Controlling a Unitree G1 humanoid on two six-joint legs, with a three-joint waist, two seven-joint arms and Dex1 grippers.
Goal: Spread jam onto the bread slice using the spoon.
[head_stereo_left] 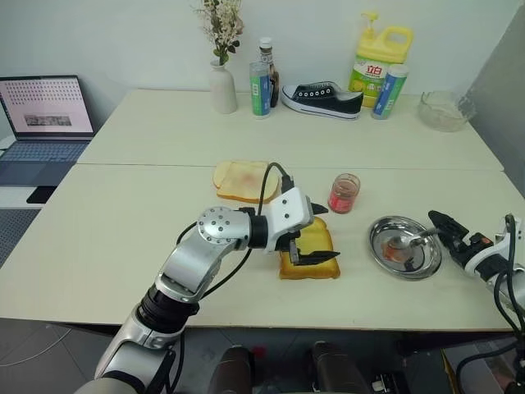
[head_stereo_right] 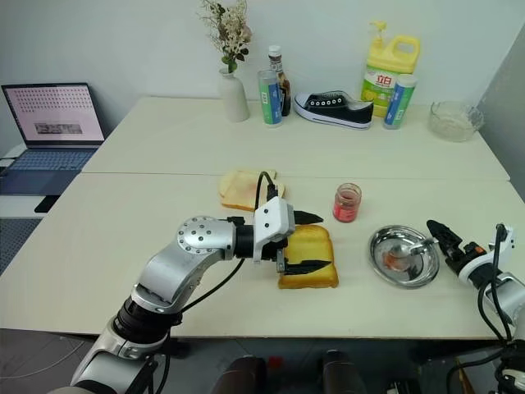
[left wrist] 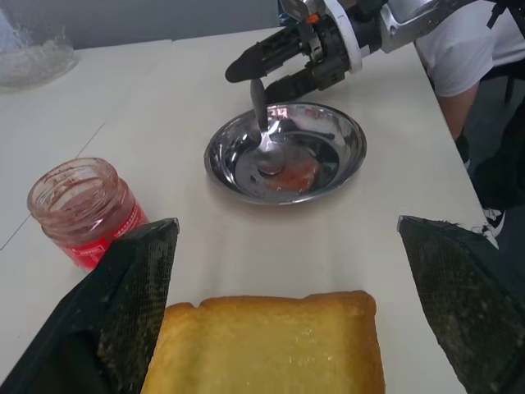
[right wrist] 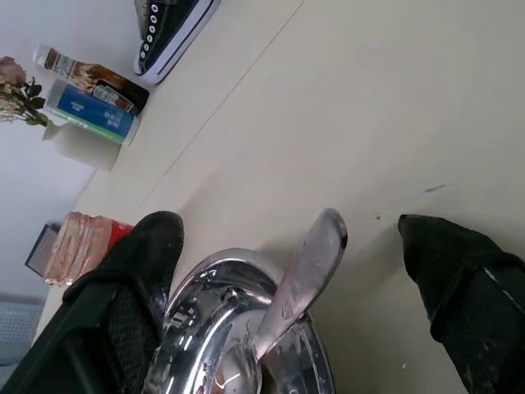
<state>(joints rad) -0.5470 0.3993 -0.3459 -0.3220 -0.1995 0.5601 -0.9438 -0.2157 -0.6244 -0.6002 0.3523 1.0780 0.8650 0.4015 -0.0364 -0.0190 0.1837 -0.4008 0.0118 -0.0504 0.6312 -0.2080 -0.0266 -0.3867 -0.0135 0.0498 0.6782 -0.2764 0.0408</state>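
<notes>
The spoon's handle [head_stereo_left: 400, 242] only leans over the steel dish's rim [head_stereo_left: 430, 233]. So the spoon will come loose and leave the steel dish behind when I lift.
The golden bread slice [head_stereo_left: 325, 244] lies flat near the table's front edge. My left gripper [head_stereo_left: 317, 234] is open, with one black finger on each side of the slice and nothing gripped. The jam sits in a small clear jar [head_stereo_left: 344, 193] just behind and to the right of the bread. Further right, the spoon [head_stereo_left: 414, 238] rests in a round steel dish [head_stereo_left: 385, 254] that has red smears in it, handle pointing right. My right gripper [right wrist: 287, 226] is open at the handle's end, and the handle tip [right wrist: 326, 226] lies between its fingers without being clamped.
A paler slice [head_stereo_left: 242, 179] lies behind the left arm. At the table's back stand a vase [head_stereo_left: 222, 86], bottles [head_stereo_left: 261, 89], a shoe [head_stereo_left: 321, 98], a yellow detergent jug [head_stereo_left: 379, 61] and a glass bowl [head_stereo_left: 445, 111]. A laptop [head_stereo_left: 45, 115] is far left. A person [left wrist: 467, 49] stands by the right arm.
</notes>
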